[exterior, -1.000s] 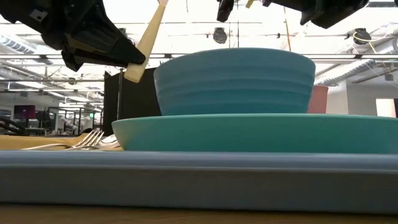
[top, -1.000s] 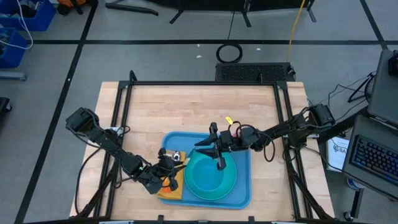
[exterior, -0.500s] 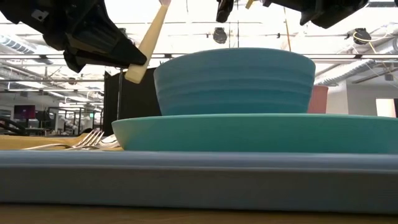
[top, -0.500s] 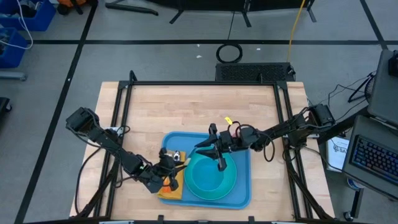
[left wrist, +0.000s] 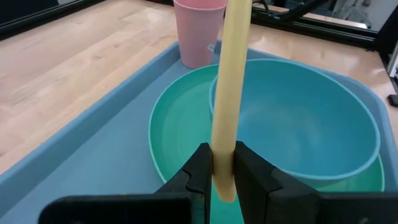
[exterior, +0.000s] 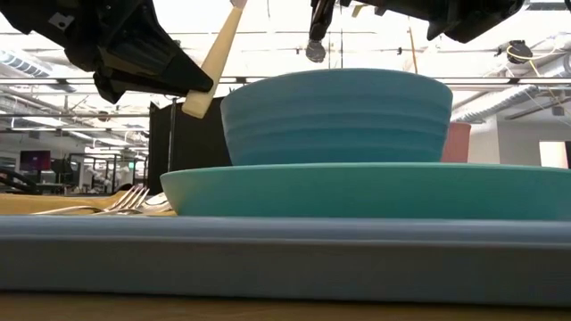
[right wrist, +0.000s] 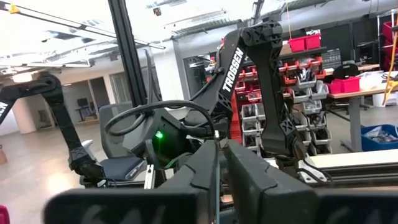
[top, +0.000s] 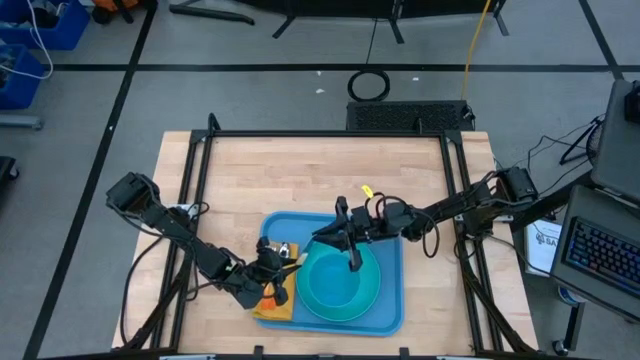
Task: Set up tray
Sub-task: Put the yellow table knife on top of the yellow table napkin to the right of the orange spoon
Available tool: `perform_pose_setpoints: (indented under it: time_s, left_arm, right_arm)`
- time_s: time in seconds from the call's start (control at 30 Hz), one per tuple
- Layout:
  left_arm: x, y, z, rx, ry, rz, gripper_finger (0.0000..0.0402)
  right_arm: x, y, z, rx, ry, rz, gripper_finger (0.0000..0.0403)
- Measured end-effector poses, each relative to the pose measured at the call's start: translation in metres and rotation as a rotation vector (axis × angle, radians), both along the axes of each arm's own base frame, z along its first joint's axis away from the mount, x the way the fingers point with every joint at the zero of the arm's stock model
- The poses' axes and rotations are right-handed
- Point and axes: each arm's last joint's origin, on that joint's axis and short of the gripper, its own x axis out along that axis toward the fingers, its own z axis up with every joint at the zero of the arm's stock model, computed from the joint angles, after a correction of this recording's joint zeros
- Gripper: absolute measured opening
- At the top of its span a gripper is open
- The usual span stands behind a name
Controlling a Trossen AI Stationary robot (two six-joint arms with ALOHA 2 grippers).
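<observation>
My right gripper is holding the pale yellow knife's far end [top: 304,257], so next my left gripper lets go of the knife and nudges the spoon on the napkin first.
The light-blue tray [top: 385,300] lies at the table's near middle. It carries a turquoise plate [exterior: 375,192] with a blue bowl [exterior: 335,116] on it, and a pink cup [left wrist: 199,31] at its far side. At the tray's left end, my left gripper [left wrist: 222,171] is shut on a pale yellow knife [exterior: 214,58]. My right gripper [right wrist: 217,165] hovers above the bowl's far side, pointing toward the table's left. It is shut on the knife's far end. A fork [exterior: 116,201] lies on the yellow-orange napkin [top: 272,308]. My left gripper pinches the pale yellow knife between its two fingers, close to the knife's lower end [left wrist: 222,180], which pokes out just past them. The knife is lifted clear. It slants up and away from the fingers, over the plate's rim toward the bowl.
A black frame [top: 330,135] runs along the table's left, far and right edges. Bare wood [top: 300,180] lies beyond the tray. Outside the frame, a keyboard [top: 605,260] sits at the right.
My right gripper has shut its fingers while staying above the bowl's far side. The left gripper and the knife have kept still.
</observation>
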Motion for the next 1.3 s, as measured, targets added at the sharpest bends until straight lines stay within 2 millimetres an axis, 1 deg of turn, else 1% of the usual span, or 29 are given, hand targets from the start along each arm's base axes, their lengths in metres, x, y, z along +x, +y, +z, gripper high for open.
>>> perform_pose_setpoints:
  time_s: [0.1, 0.3, 0.4, 0.6, 0.7, 0.8, 0.9, 1.0, 1.07, 1.2, 1.3]
  left_arm:
    - [0.0, 0.0, 0.0, -0.001, 0.0, 0.001, 0.0047]
    - [0.0, 0.0, 0.0, 0.002, -0.002, 0.004, 0.0047]
    - [0.0, 0.0, 0.0, -0.002, -0.004, 0.006, 0.005]
    - [0.0, 0.0, 0.001, -0.002, -0.013, 0.014, 0.012]
    - [0.0, 0.0, 0.001, -0.003, -0.01, 0.011, 0.0131]
    - [0.0, 0.0, 0.001, -0.011, -0.004, 0.0, 0.0125]
    - [-0.001, -0.002, 0.0, 0.009, 0.03, -0.06, 0.0115]
    - [-0.006, -0.004, 0.003, 0.034, 0.056, -0.096, 0.0103]
    - [-0.013, -0.004, 0.007, 0.066, 0.069, -0.083, 0.0094]
    - [-0.025, 0.002, 0.015, 0.116, 0.069, -0.002, 0.0076]
    - [-0.027, 0.009, 0.017, 0.117, 0.103, 0.006, 0.0059]
  right_arm:
    - [0.0, 0.0, 0.0, -0.009, 0.0, 0.001, 0.0005]
    - [0.0, 0.0, -0.001, -0.001, 0.007, 0.0, 0.0002]
    - [0.001, -0.001, -0.001, 0.03, 0.017, -0.002, 0.0001]
    - [0.003, -0.008, -0.007, 0.072, 0.083, -0.019, 0.0001]
    - [0.003, -0.008, -0.006, 0.085, 0.076, -0.028, 0.0001]
    - [0.003, -0.008, -0.007, 0.094, 0.087, -0.029, 0.0]
    - [0.003, -0.008, -0.007, 0.112, 0.09, -0.027, 0.0]
    - [0.003, -0.007, -0.007, 0.111, 0.094, -0.025, 0.0]
    - [0.002, -0.005, -0.007, 0.107, 0.092, -0.019, 0.0]
    - [0.002, -0.002, -0.007, 0.099, 0.087, -0.009, 0.0]
    - [0.001, 0.001, -0.007, 0.093, 0.086, 0.0, 0.0]
